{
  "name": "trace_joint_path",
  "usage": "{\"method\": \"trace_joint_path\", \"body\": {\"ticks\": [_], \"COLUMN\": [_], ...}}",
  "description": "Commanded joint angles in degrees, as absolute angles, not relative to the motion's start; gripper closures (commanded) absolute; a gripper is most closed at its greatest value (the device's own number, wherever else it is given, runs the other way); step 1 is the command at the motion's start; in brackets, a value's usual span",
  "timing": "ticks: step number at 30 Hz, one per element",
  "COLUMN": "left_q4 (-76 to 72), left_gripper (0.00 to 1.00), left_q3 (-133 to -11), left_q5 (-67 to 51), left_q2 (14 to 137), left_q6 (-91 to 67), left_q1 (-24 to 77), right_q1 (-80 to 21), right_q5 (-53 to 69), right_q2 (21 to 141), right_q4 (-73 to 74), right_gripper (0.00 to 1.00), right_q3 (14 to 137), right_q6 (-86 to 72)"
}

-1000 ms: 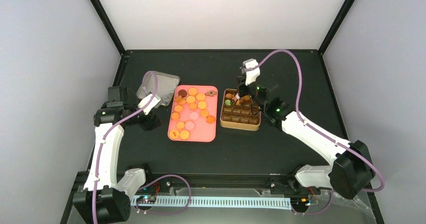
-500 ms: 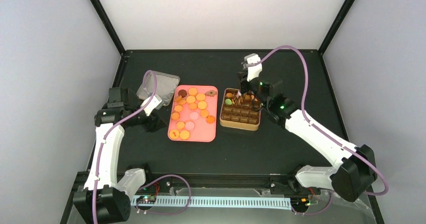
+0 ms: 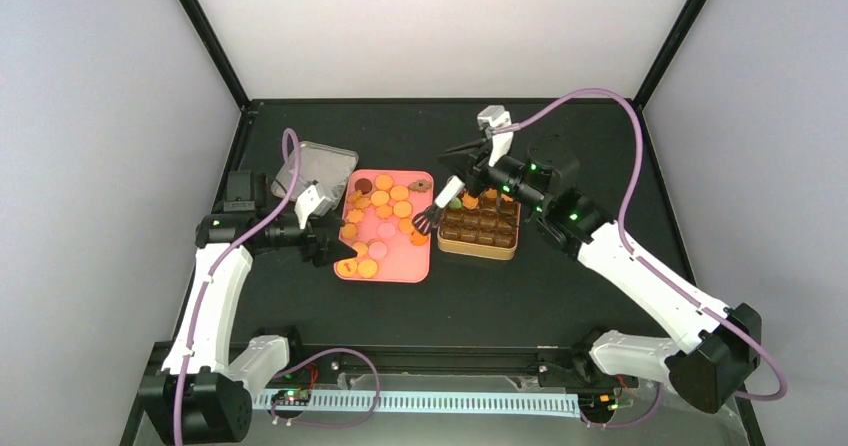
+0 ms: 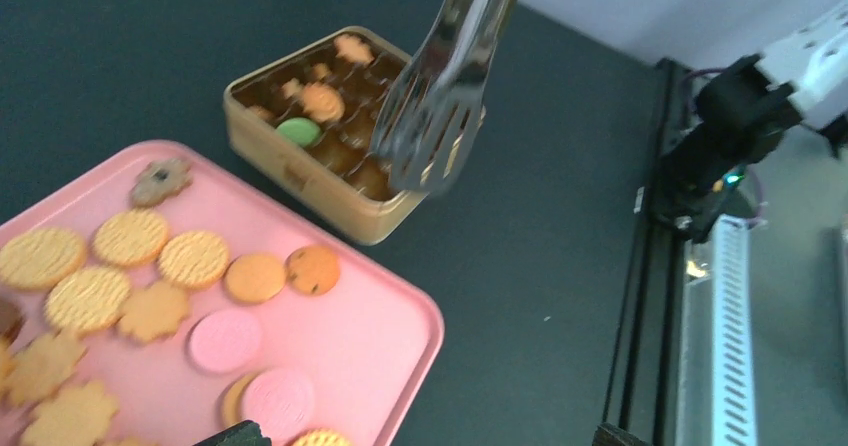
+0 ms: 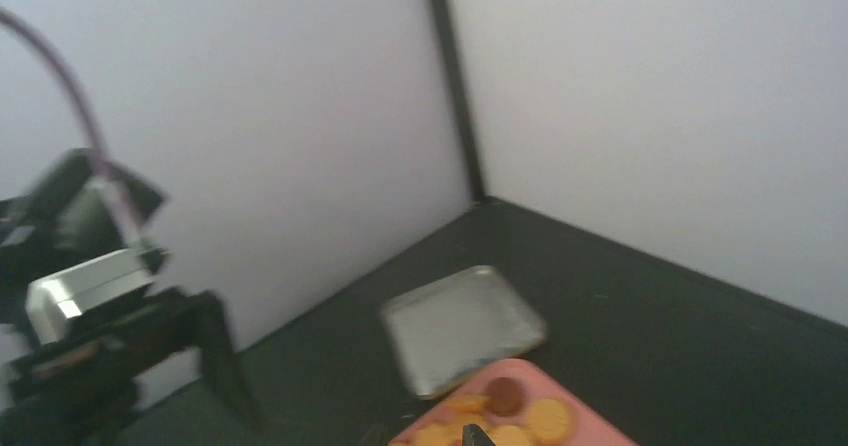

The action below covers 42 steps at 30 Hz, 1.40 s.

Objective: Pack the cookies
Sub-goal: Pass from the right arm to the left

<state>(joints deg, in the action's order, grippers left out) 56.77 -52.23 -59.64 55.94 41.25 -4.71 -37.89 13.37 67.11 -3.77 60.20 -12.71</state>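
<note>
My right gripper is holding the tongs' white handle too high. My left gripper should hold the tongs' slotted end while my right gripper grips the tongs lower down.
Several cookies, mostly orange with a few pink, lie on a pink tray. In the left wrist view the cookies spread over the tray. A gold tin right of the tray holds a few cookies, among them a green one. My right gripper is shut on metal tongs, whose tips hang over the tray's right edge. The tongs look empty. My left gripper stands open at the tray's left edge, holding nothing.
A silver tin lid lies behind the tray's left corner, also in the right wrist view as the lid. Black frame posts and white walls close in the dark table. A rail runs along the near edge.
The right arm swung the tongs left, from over the tin to the tray's right edge. My left gripper moved right to the tray's left edge and opened wider.
</note>
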Motion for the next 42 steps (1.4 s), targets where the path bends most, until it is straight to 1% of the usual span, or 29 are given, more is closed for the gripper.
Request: {"method": "trace_joint_path", "body": {"ticks": [1, 7, 11, 14, 16, 19, 24, 27, 29, 32, 35, 37, 38, 39, 40, 41, 42], "left_q4": [52.7, 53.0, 55.9, 57.7, 59.8, 61.8, 65.1, 68.0, 69.1, 68.9, 67.2, 65.8, 65.4, 65.0, 64.4, 64.0, 63.8], "left_gripper": [0.13, 0.17, 0.18, 0.21, 0.27, 0.42, 0.55, 0.69, 0.75, 0.75, 0.72, 0.67, 0.63, 0.59, 0.50, 0.48, 0.48], "left_q3": [-53.4, -52.2, -52.1, -52.2, -52.7, -53.4, -53.7, -54.5, -54.7, -54.8, -54.6, -54.5, -54.4, -54.4, -54.2, -54.1, -54.1], "left_q5": [-69.1, -69.6, -71.3, -73.2, -74.1, -73.7, -74.1, -74.9, -75.0, -75.0, -74.2, -73.9, -73.8, -73.8, -73.6, -73.6, -73.6], "left_q2": [56.0, 58.1, 59.5, 60.2, 60.5, 60.9, 61.7, 62.3, 62.7, 63.4, 63.6, 63.5, 63.4, 63.3, 63.1, 63.0, 62.8], "left_q6": [37.9, 38.9, 42.6, 44.0, 46.1, 48.2, 50.9, 53.3, 54.3, 54.0, 52.1, 50.7, 50.4, 49.9, 49.2, 48.8, 48.6], "left_q1": [-1.3, 3.7, 4.6, 5.1, 5.5, 6.1, 6.4, 6.8, 6.9, 7.1, 7.5, 7.6, 7.6, 7.7, 7.9, 8.0, 8.1], "right_q1": [-40.3, -43.6, -45.3, -45.9, -46.4, -46.7, -47.1, -47.4, -47.4, -47.5, -47.9, -48.4, -48.8, -49.2, -49.4, -49.8, -50.0], "right_q5": [26.1, 29.2, 28.9, 28.8, 28.5, 27.7, 27.0, 25.3, 25.0, 25.2, 25.6, 25.7, 25.5, 25.4, 25.3, 25.2, 25.0], "right_q2": [68.7, 72.5, 74.1, 75.0, 75.4, 75.9, 75.7, 75.5, 75.2, 75.0, 75.1, 75.1, 75.2, 75.2, 75.4, 75.4, 75.6], "right_q4": [-9.9, -15.9, -17.6, -18.5, -18.6, -18.6, -19.3, -17.8, -18.0, -19.0, -20.4, -21.1, -21.2, -21.5, -21.7, -21.8, -21.8], "right_gripper": [0.92, 0.93, 0.93, 0.93, 0.93, 0.94, 0.95, 0.95, 0.95, 0.95, 0.96, 0.96, 0.96, 0.96, 0.96, 0.96, 0.96], "right_q3": [62.5, 63.2, 63.7, 64.3, 64.8, 65.2, 65.4, 65.9, 65.9, 65.8, 65.6, 65.5, 65.4, 65.4, 65.3, 65.4, 65.4], "right_q6": [-20.0, -24.7, -25.4, -25.9, -25.8, -25.4, -25.5, -23.9, -23.9, -24.7, -25.9, -26.3, -26.4, -26.5, -26.6, -26.6, -26.5]}}
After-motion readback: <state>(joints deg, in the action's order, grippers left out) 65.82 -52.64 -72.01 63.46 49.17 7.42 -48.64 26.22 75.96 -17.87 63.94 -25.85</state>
